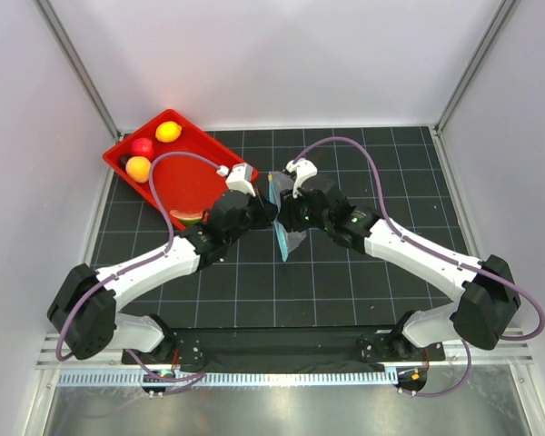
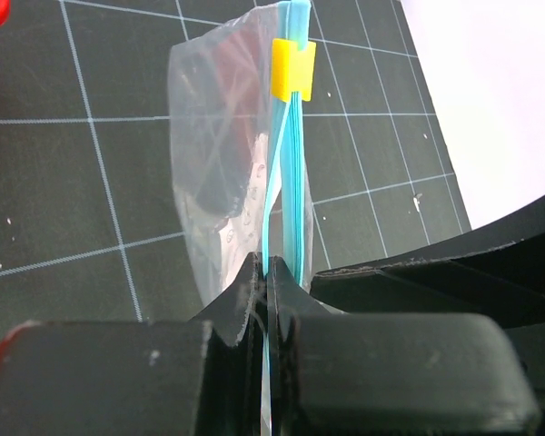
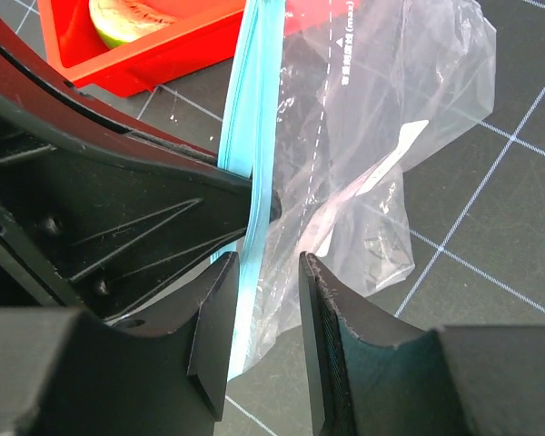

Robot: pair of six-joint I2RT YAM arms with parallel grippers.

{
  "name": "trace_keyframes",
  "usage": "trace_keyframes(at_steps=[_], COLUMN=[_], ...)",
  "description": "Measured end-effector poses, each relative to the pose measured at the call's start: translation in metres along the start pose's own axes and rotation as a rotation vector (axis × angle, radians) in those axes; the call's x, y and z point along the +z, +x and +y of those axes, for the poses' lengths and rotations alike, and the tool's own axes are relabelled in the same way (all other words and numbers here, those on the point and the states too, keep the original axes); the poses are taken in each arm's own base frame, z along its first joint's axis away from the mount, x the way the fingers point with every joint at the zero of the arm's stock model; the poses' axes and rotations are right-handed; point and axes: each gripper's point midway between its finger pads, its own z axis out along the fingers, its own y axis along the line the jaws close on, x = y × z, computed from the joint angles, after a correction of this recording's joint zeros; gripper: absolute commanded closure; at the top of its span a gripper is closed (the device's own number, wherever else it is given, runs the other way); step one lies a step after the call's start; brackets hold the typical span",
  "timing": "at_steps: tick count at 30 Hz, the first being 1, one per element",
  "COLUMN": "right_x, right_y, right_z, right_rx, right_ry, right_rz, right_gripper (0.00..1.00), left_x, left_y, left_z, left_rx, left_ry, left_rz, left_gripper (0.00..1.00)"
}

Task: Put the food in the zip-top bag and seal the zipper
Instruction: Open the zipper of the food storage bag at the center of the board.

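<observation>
The zipper's two strips (image 3: 252,118) lie close together at my left gripper, so my right gripper should take the near strip (image 3: 253,286) afresh and pull the bag's opening wide.
The zip-top bag (image 1: 293,242) stands on edge between my two grippers, and no food shows inside it. My left gripper (image 2: 268,268) is shut on its zipper (image 2: 293,191), below a yellow slider (image 2: 292,69). My right gripper (image 3: 268,282) is open, its jaws either side of the zipper (image 3: 251,136) and the clear bag (image 3: 391,109). The food lies in the red tray (image 1: 209,173): lemon (image 1: 168,131), red apple (image 1: 143,146), orange ball (image 1: 138,168), tiny dark fruit (image 1: 123,161) and watermelon wedge (image 1: 189,218). The wedge also shows in the right wrist view (image 3: 132,18).
The red tray sits at the back left, close behind my left gripper (image 1: 266,211). My right gripper (image 1: 289,211) faces it across the bag. Grey walls and frame posts surround the black gridded mat (image 1: 345,291).
</observation>
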Motion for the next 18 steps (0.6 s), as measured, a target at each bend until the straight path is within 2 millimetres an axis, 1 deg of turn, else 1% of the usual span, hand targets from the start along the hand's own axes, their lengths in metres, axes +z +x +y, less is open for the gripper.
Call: trace_keyframes(at_steps=[4, 6, 7, 8, 12, 14, 18], right_x=[0.0001, 0.0002, 0.0001, -0.0002, -0.0014, -0.0015, -0.0012], right_y=[-0.0016, -0.0022, -0.0028, -0.0028, -0.0006, 0.0003, -0.0007], right_z=[0.0008, 0.0015, 0.002, 0.0021, 0.0014, 0.0013, 0.0007], right_rx=[0.0, 0.001, 0.002, 0.003, 0.003, 0.003, 0.005], right_ry=[-0.003, -0.006, -0.008, -0.009, -0.011, -0.012, -0.008], right_rz=[-0.007, -0.009, -0.011, -0.012, -0.018, -0.017, -0.023], right_gripper=[0.59, 0.54, 0.48, 0.46, 0.44, 0.46, 0.62], left_x=[-0.0016, -0.0026, -0.0028, -0.003, -0.0029, -0.0033, -0.0052], left_y=[-0.0012, -0.0026, -0.003, -0.0034, -0.0038, -0.0039, -0.0042], left_z=[-0.0022, -0.0032, -0.0034, -0.0034, -0.0029, -0.0035, -0.005], left_rx=[-0.001, -0.002, -0.002, -0.002, -0.004, -0.007, -0.009], left_ry=[0.009, 0.012, 0.013, 0.013, 0.011, 0.014, 0.022], left_rz=[-0.001, -0.004, -0.005, -0.007, -0.007, -0.007, -0.006], left_gripper=[1.0, 1.0, 1.0, 1.0, 1.0, 1.0, 1.0])
